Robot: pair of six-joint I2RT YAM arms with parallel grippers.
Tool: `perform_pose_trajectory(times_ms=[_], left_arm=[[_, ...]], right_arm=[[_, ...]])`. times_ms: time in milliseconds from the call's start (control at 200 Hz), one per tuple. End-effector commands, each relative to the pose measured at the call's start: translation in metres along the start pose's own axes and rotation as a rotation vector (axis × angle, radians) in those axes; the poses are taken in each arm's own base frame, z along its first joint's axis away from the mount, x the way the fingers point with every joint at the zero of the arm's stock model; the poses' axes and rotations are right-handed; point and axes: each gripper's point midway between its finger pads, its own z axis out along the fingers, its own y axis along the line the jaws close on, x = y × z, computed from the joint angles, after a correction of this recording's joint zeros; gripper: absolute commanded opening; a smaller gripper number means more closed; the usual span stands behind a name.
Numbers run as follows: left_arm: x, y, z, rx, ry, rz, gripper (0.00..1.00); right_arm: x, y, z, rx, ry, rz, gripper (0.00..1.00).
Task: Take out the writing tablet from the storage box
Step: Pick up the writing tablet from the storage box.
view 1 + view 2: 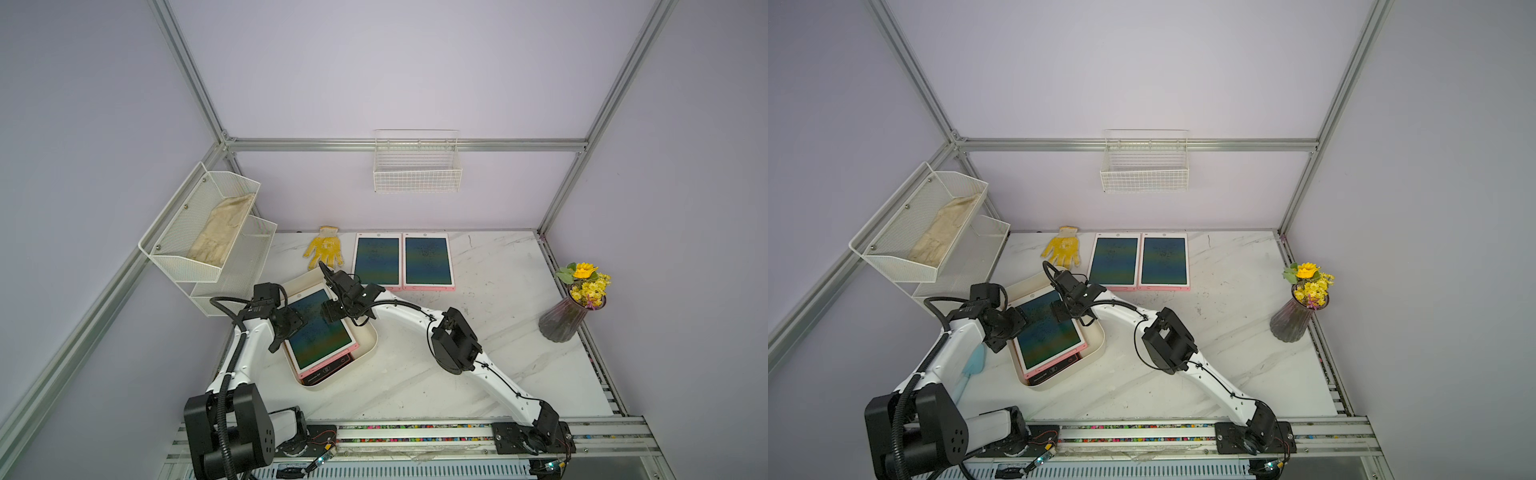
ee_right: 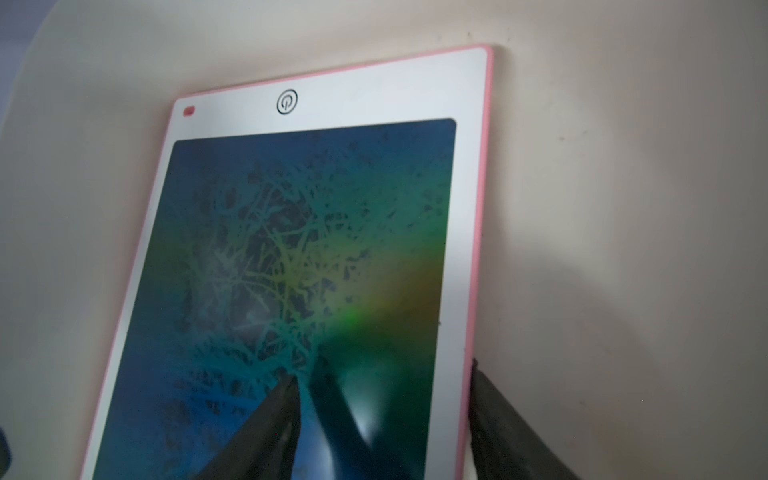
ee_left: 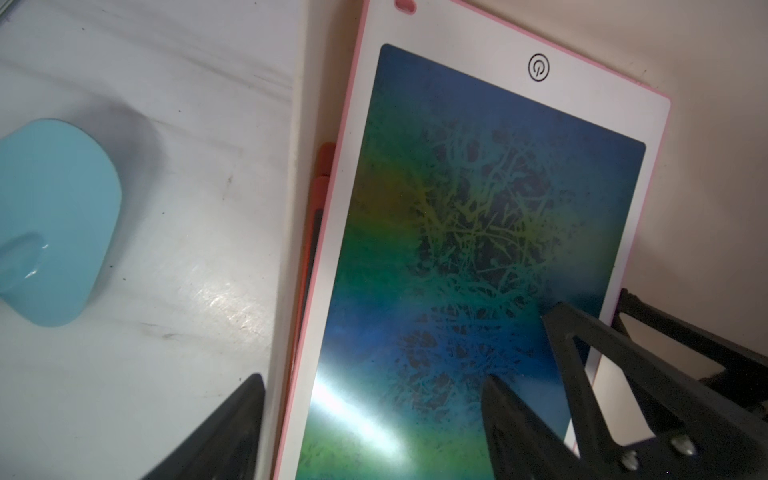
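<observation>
The writing tablet's edge point(image 3: 313, 322) at my left gripper is up against the side of the box, so my right gripper should grip the opposite pink rim point(image 2: 473, 320) and lift the tablet out.
The storage box point(image 1: 367, 332) point(image 1: 1099, 332), cream-white, sits left of centre on the marble table in both top views. A writing tablet point(image 1: 320, 328) point(image 1: 1050, 328) point(image 3: 457, 232) point(image 2: 299, 249) with a pink frame lies on top of a stack inside it. My left gripper point(image 1: 286, 332) point(image 1: 1000, 334) point(image 3: 374, 377) is open and straddles the tablet's long edge, one finger outside the box wall and one over the screen. My right gripper point(image 1: 332, 309) point(image 1: 1061, 309) point(image 2: 386, 370) is open over the opposite edge. One of its fingertips point(image 2: 295, 380) hovers just above the screen and the other rests against the pink rim.
Two more tablets point(image 1: 377, 259) point(image 1: 428, 259) lie side by side at the back, beside a yellow glove point(image 1: 325, 247). A mesh shelf point(image 1: 208, 232) stands at the left and a wire basket point(image 1: 417, 166) hangs on the wall. A flower vase point(image 1: 577, 303) stands at the right. A light blue object point(image 3: 54, 220) lies beside the box.
</observation>
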Motion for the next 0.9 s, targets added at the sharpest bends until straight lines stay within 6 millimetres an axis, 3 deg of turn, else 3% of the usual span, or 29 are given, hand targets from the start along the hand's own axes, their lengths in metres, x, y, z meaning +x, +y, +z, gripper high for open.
perform_pose_trajectory(times_ms=[0, 230, 380, 895], left_arm=[[0.006, 0.0, 0.009, 0.023, 0.017, -0.006, 0.8], [0.009, -0.003, 0.017, 0.04, 0.035, -0.014, 0.79], [0.008, -0.005, 0.018, 0.048, 0.033, -0.017, 0.79], [0.007, -0.006, 0.018, 0.055, 0.032, -0.013, 0.78]], right_arm=[[0.009, 0.013, -0.008, -0.069, 0.045, 0.015, 0.62], [-0.018, 0.031, -0.039, -0.114, -0.018, -0.001, 0.55], [-0.017, 0.04, -0.047, -0.159, -0.003, 0.0, 0.48], [-0.019, 0.044, -0.07, -0.153, -0.003, -0.014, 0.48]])
